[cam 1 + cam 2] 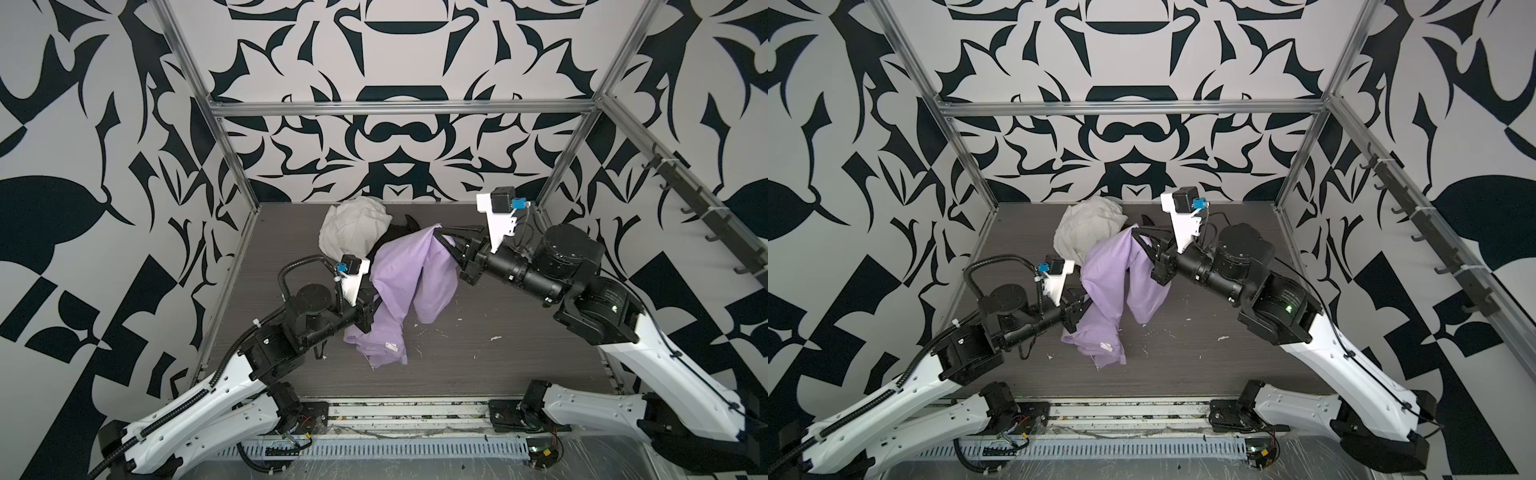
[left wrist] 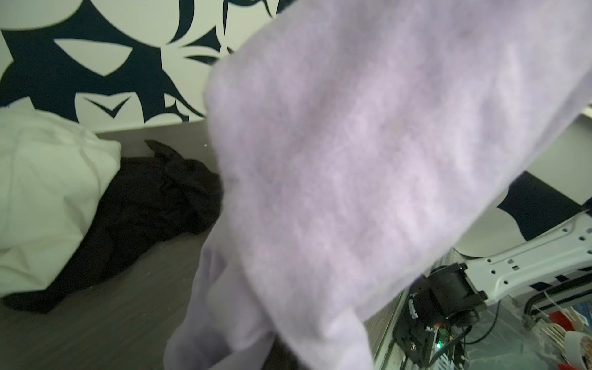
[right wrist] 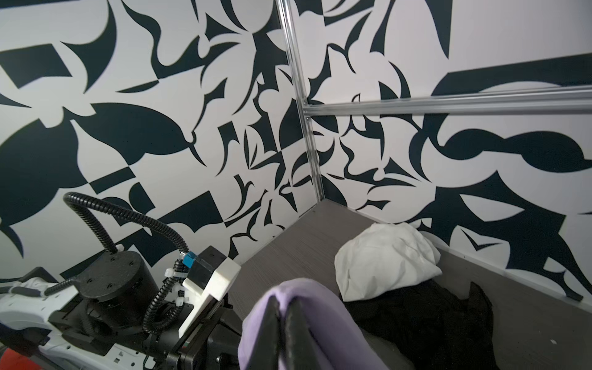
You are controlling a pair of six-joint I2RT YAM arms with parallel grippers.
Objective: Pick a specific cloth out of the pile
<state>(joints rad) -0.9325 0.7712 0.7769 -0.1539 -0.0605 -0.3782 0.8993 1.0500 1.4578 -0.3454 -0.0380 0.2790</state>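
Note:
The lavender cloth's lower folds (image 1: 384, 342) hang clear of the black cloth, so my left gripper should go on lowering them to the open table (image 1: 424, 345) and let go there.
The lavender cloth (image 1: 403, 270) (image 1: 1113, 270) hangs lifted between my two grippers, with its lower folds trailing on the table. My right gripper (image 1: 442, 237) (image 3: 283, 307) is shut on the cloth's upper fold (image 3: 304, 288), raised near the back of the table. My left gripper (image 1: 372, 309) (image 1: 1081, 305) sits lower at the cloth's left side. The cloth (image 2: 352, 160) drapes over its fingers and hides them. The rest of the pile lies at the back: a white cloth (image 1: 353, 226) (image 2: 48, 192) (image 3: 384, 256) and a black cloth (image 1: 395, 235) (image 2: 153, 198) (image 3: 416, 320) beside it.
The dark wood-grain table (image 1: 498, 365) carries small white scraps (image 1: 494, 338) right of the cloth. Aluminium frame posts (image 1: 232, 166) and patterned walls close in the back and sides. A rail of hooks (image 1: 685, 199) runs along the right wall.

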